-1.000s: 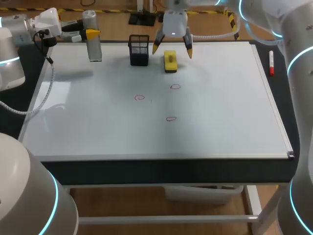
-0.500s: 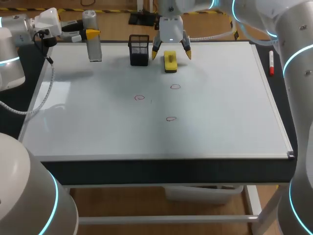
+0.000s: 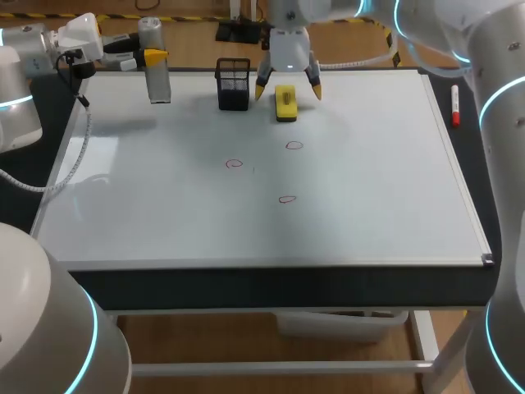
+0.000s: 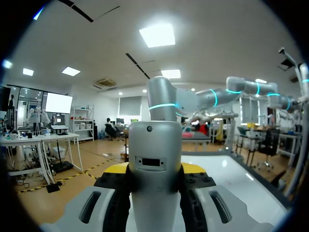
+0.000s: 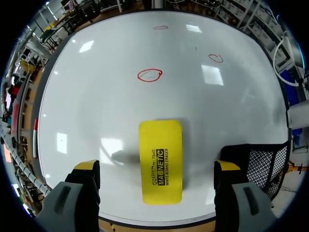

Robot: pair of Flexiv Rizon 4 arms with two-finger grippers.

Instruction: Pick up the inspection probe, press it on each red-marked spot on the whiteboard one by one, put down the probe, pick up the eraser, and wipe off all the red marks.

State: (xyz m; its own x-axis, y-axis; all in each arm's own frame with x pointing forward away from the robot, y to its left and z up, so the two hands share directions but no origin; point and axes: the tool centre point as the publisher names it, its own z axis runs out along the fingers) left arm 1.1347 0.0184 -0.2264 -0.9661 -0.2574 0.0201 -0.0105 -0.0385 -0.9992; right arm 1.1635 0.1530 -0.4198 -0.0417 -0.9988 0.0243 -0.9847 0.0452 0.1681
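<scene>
The red mark [image 3: 234,163] is a thin line on the glossy whiteboard [image 3: 92,158]. It will come off clean when I wipe it with the yellow eraser.
The inspection probe [image 3: 154,70], a grey cylinder, is upright over the whiteboard's [image 3: 369,213] far left corner, with my left gripper [image 3: 152,56] shut on it. In the left wrist view the probe [image 4: 155,159] fills the space between the fingers of the left gripper [image 4: 154,176]. The yellow eraser [image 3: 285,103] lies flat at the board's far middle. My right gripper [image 3: 288,89] hangs open just above it, one finger on each side; the eraser [image 5: 161,161] lies between the spread fingers of the right gripper [image 5: 157,169], untouched. Three red marks [image 3: 235,163] [image 3: 294,146] [image 3: 286,199] are on the board.
A black mesh holder [image 3: 234,84] stands just left of the eraser, close to my right gripper's finger; it appears beside that finger as the holder [image 5: 258,162] in the right wrist view. A red marker [image 3: 454,107] lies off the board's right edge.
My right gripper has come down a little and shifted slightly left over the eraser, still open. The left arm and probe have not moved.
</scene>
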